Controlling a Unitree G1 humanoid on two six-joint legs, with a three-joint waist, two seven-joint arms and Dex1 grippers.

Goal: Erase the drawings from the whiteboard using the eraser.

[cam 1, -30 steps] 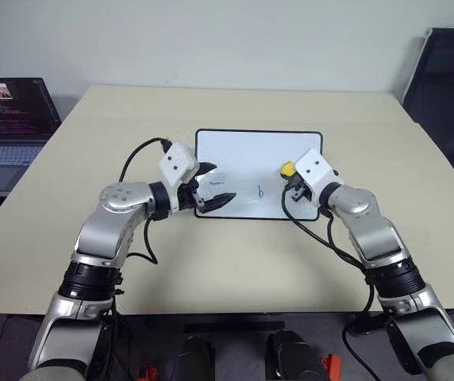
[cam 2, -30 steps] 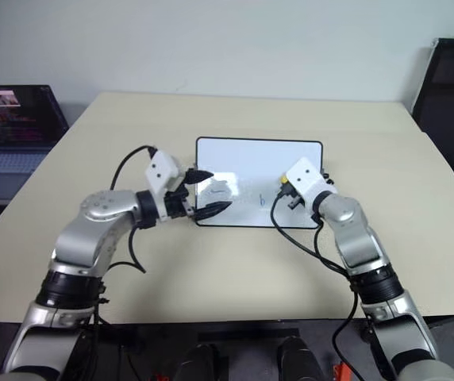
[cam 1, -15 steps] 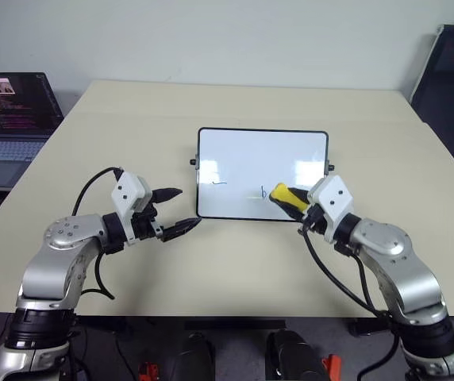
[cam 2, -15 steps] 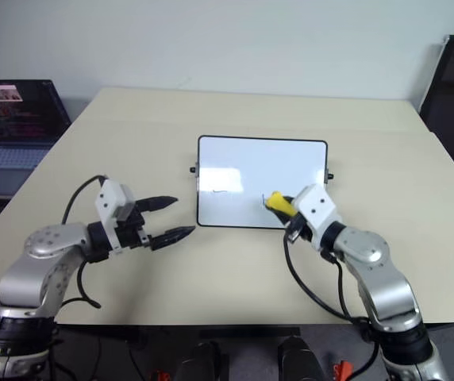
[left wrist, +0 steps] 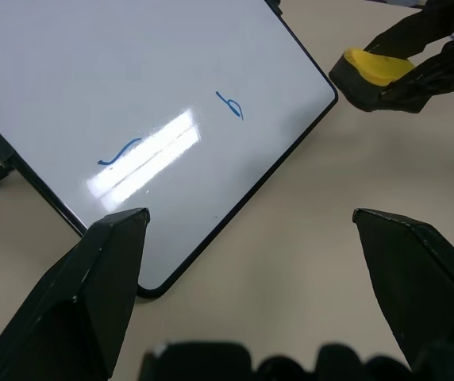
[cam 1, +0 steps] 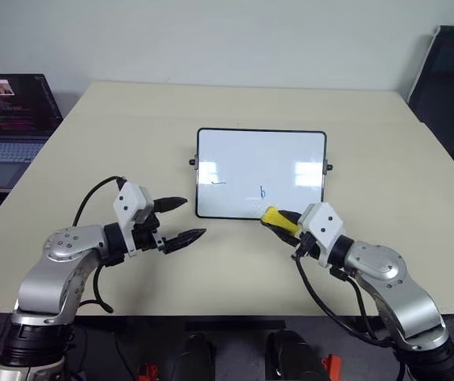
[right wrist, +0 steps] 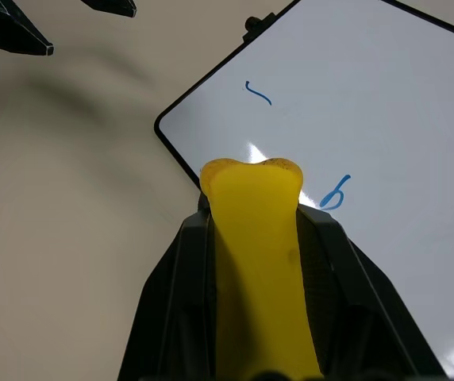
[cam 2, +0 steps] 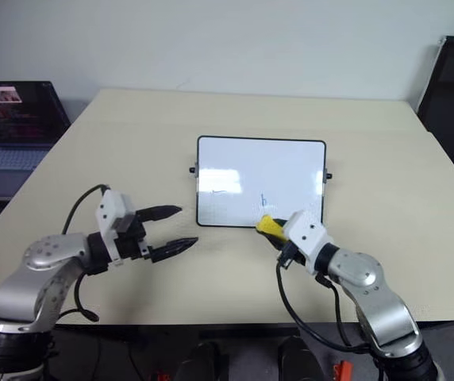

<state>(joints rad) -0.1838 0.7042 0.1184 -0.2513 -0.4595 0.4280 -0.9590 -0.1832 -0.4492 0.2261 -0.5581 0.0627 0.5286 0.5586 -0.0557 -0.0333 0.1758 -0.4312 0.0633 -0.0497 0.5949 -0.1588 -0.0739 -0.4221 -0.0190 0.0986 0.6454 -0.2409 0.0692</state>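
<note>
My right gripper needs to push forward and wipe off the small blue "b" (cam 1: 263,192) before the dash, because the yellow eraser (cam 1: 277,217) hangs at the whiteboard's front edge, short of that letter.
The whiteboard (cam 1: 260,159) stands tilted back in the middle of the table. Of the drawings, a short blue dash (cam 1: 219,182) and a small blue "b" (cam 1: 263,193) sit near its front edge. My right gripper (cam 1: 284,223) is shut on the yellow eraser (cam 1: 277,217), whose tip hangs at the board's front edge just in front of the "b". The right wrist view shows the eraser (right wrist: 257,238) squeezed between both fingers, left of the "b (right wrist: 334,193)". My left gripper (cam 1: 192,218) stands open over bare table, in front of the board's front left corner and apart from it.
An open laptop (cam 1: 9,119) stands on a lower desk to the left of the beige table (cam 1: 116,135). A dark chair (cam 1: 449,79) is at the far right. Bare tabletop surrounds the board on all sides.
Both arms have drawn back toward me. The left gripper left the board's front left edge for the table. The right gripper brought the eraser from the board's right side to its front edge.
</note>
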